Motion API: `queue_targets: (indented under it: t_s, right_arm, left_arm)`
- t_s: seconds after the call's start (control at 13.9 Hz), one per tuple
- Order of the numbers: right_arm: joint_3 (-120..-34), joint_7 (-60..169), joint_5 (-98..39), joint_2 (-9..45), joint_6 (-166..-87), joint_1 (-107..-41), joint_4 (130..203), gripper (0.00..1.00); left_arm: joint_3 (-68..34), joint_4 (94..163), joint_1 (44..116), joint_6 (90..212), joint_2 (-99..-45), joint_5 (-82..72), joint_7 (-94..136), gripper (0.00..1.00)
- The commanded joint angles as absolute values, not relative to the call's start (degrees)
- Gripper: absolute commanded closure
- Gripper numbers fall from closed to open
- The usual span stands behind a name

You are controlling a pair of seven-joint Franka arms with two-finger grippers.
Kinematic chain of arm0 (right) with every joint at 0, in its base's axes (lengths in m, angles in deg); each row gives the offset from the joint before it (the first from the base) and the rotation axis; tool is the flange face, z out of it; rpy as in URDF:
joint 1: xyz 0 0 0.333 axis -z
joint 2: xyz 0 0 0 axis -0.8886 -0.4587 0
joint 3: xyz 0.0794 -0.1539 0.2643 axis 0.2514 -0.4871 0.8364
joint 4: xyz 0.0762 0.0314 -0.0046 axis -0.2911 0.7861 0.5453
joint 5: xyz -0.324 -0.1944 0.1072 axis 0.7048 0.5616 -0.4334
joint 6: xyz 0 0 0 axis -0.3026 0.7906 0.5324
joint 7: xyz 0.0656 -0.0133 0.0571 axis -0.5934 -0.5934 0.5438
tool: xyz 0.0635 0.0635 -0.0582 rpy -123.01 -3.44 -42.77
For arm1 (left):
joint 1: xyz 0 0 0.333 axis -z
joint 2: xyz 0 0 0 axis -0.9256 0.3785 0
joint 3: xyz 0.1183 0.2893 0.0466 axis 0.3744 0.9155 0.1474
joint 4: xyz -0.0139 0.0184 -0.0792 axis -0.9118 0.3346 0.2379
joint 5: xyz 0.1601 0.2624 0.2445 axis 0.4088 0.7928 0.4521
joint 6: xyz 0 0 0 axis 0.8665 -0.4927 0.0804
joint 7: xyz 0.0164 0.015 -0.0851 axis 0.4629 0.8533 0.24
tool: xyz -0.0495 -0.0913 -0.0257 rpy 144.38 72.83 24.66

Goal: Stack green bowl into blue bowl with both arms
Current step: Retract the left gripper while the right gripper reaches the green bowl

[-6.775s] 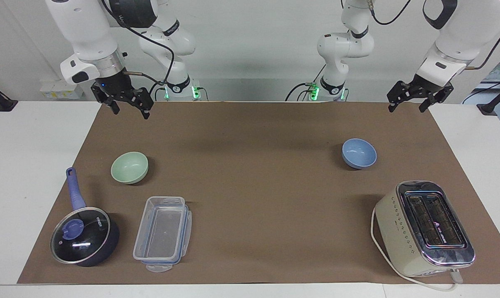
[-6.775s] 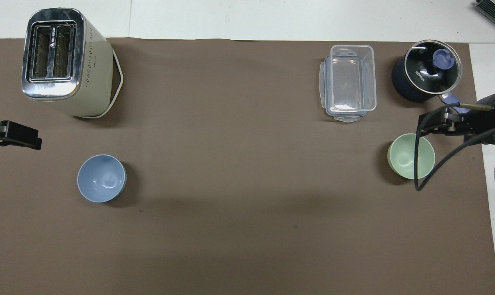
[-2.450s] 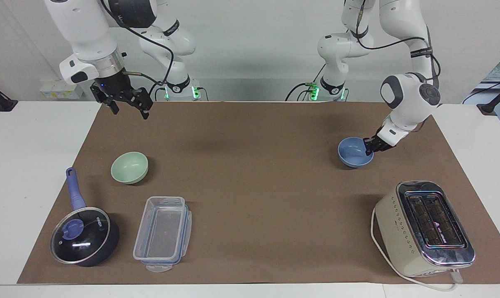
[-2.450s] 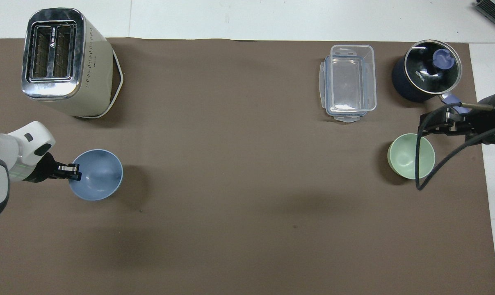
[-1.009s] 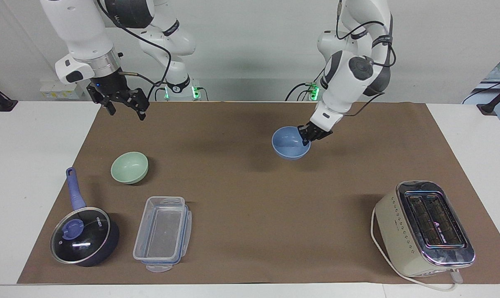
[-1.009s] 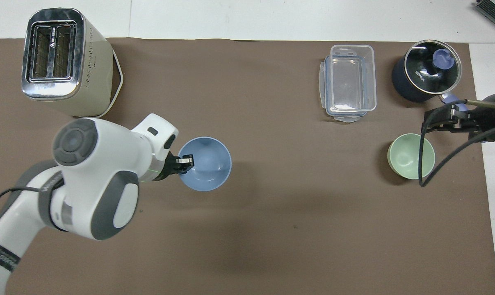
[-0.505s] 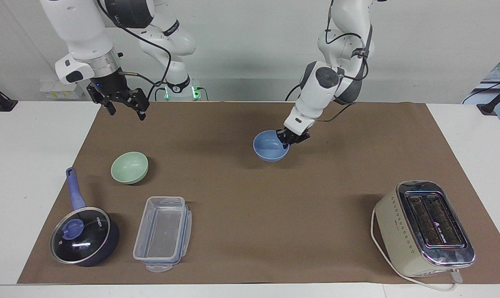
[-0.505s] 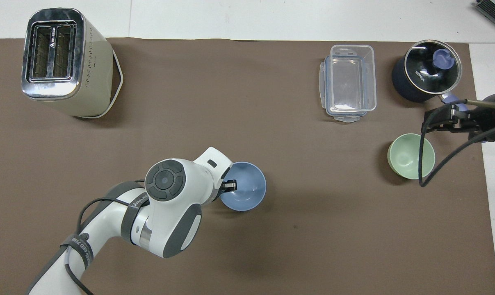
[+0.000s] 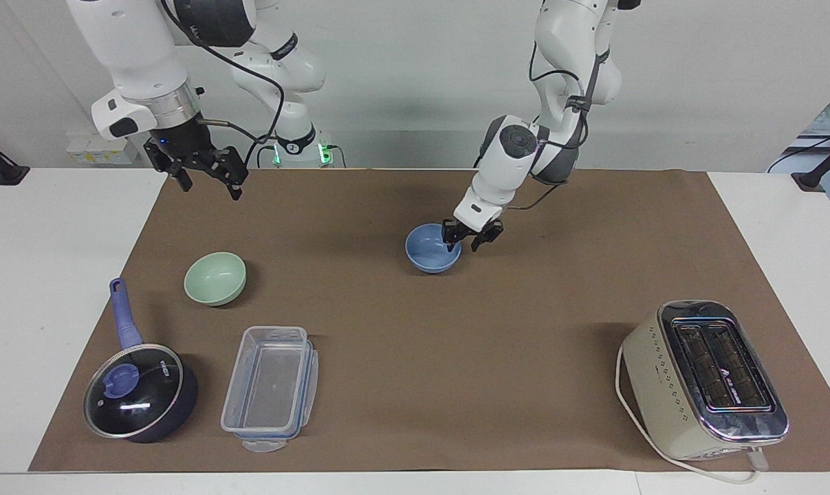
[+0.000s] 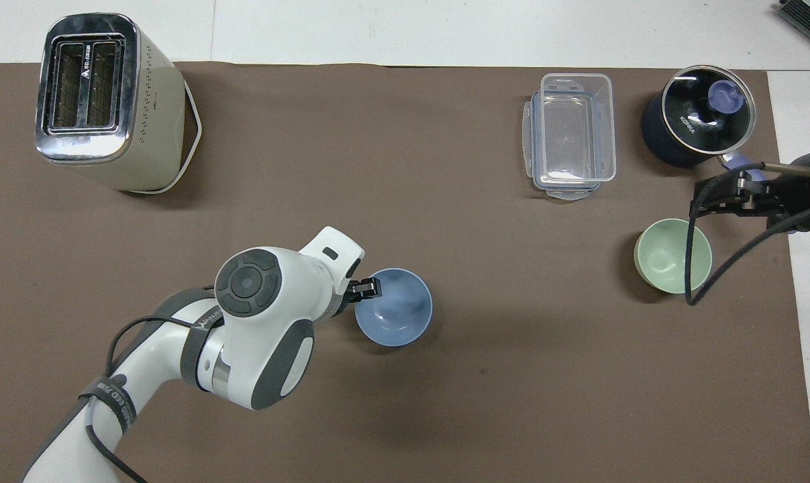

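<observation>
The blue bowl's open rim (image 10: 420,279) is about as wide as the green bowl (image 10: 666,256). The green bowl should fit inside the blue bowl and nearly hide it when I lower the green bowl.
The blue bowl (image 9: 430,251) (image 10: 394,316) sits upright on the brown mat near the middle of the table. My left gripper (image 9: 463,242) (image 10: 368,290) is low at the bowl's rim on the side toward the left arm's end. It is open, with one finger inside the rim and one outside. The green bowl (image 9: 214,278) (image 10: 672,255) rests on the mat toward the right arm's end, untouched. My right gripper (image 9: 205,180) (image 10: 727,198) waits open in the air over the mat's corner at that end, holding nothing.
A cream toaster (image 9: 703,378) (image 10: 103,100) stands at the left arm's end, farther from the robots. A clear plastic container (image 9: 270,388) (image 10: 571,134) and a dark blue lidded saucepan (image 9: 139,392) (image 10: 696,124) lie farther out than the green bowl.
My left arm brought the blue bowl from the left arm's end to the middle of the mat, set it down, and its fingers have just spread apart. The right arm barely moved.
</observation>
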State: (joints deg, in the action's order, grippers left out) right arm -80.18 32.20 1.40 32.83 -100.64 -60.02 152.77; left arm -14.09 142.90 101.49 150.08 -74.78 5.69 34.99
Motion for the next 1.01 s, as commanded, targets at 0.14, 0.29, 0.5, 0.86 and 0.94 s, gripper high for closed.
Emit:
queue_targets:
  t_s: [0.14,0.29,0.5,0.86,0.94]
  right_arm:
    - [-80.02,35.79,1.46,33.59,-104.97,-58.3,154.97,0.0]
    - [-80.02,37.11,1.46,33.24,-107.24,-57.43,156.37,0.0]
    - [-80.02,41.15,1.46,31.4,-113.3,-55.94,161.02,0.0]
    - [-80.02,46.77,1.46,26.57,-125.79,-53.74,168.67,0.0]
    - [-80.02,48.96,1.46,25.95,-127.98,-52.43,170.08,0.0]
  left_arm:
    - [-14.09,139.42,94.75,147.25,-75.63,5.7,30.52,0.0]
    - [-14.0,137.06,89.93,142.52,-76.07,5.78,26.13,0.0]
    - [-14.0,133.19,83.78,137.24,-76.16,9.19,18.92,0.0]
    - [-14.0,126.33,72.26,126.26,-76.16,10.35,2.76,0.0]
    - [-14.0,125.1,70.15,124.67,-76.16,10.44,0.55,0.0]
